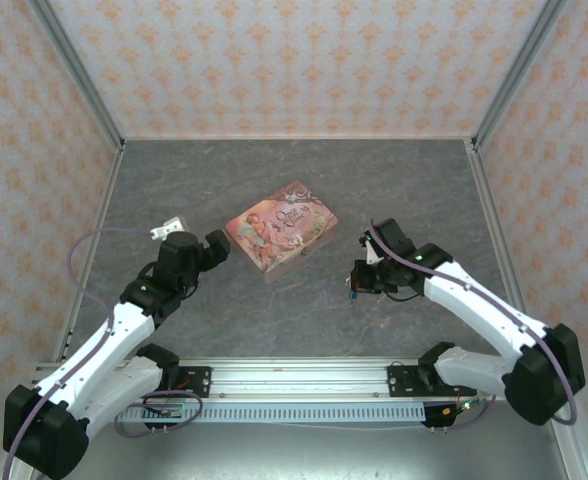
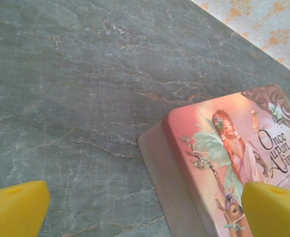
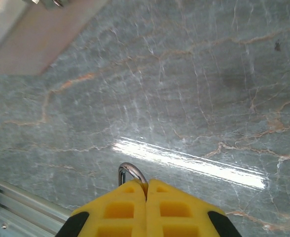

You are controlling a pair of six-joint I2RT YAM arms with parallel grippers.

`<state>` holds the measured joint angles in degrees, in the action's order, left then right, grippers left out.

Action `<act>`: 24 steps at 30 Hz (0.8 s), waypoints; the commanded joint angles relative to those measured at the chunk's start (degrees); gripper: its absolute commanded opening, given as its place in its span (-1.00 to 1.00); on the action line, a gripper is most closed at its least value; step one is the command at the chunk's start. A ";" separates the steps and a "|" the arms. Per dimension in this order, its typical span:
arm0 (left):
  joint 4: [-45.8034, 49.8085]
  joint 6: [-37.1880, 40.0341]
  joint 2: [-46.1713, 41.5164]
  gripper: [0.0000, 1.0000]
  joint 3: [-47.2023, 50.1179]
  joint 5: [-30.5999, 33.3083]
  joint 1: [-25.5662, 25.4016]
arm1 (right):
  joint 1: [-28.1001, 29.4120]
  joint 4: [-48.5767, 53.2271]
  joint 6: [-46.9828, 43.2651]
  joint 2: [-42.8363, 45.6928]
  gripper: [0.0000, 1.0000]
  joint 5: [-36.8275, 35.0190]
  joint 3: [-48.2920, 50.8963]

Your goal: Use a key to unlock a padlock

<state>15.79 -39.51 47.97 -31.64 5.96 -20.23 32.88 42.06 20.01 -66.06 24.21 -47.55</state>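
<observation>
The padlock [image 1: 353, 291] is hanging over clear grey table [image 1: 338, 299] near the pink tin, so my right gripper keeps bringing it down until it rests there, then lets go.
My right gripper [image 3: 146, 183] is shut, and a silver metal loop [image 3: 130, 172], the shackle of the padlock, sticks out past its yellow fingertips. The lock's body is hidden between the fingers there. In the top view a tiny teal bit of the padlock [image 1: 354, 292] shows under the right gripper [image 1: 360, 274], just above the grey table right of centre. My left gripper [image 2: 145, 210] is open with its yellow fingers [image 2: 17, 207] wide apart at the left corner of the pink tin [image 2: 234, 148], holding nothing. No key is in sight.
The pink illustrated tin [image 1: 281, 229] lies at the table's middle, between the two arms. The left gripper [image 1: 217, 247] is close to its left edge. Patterned walls and metal posts [image 1: 84, 80] enclose the table. An aluminium rail [image 1: 304, 375] runs along the near edge.
</observation>
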 commanded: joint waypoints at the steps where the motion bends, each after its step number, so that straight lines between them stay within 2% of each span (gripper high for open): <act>1: 2.11 0.57 -0.94 1.00 0.70 2.93 0.28 | 0.69 3.04 -1.44 -4.32 -1.00 -1.03 -1.32; 17: 4.24 1.01 -2.43 1.00 0.40 3.88 0.28 | 0.88 -8.93 -1.11 -16.83 -0.96 0.33 1.22; 19: 4.43 1.10 -2.44 1.00 0.13 3.84 0.28 | 0.87 -10.16 -1.08 -17.20 -0.89 0.57 1.40; 24: 5.11 1.53 -2.53 1.00 -0.85 4.06 0.28 | 0.82 -11.08 -1.44 -14.04 -0.53 -1.89 0.91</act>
<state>18.87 -38.94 46.22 -31.40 7.90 -20.23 33.41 32.27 19.14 -82.89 24.36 -46.72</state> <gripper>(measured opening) 0.999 0.223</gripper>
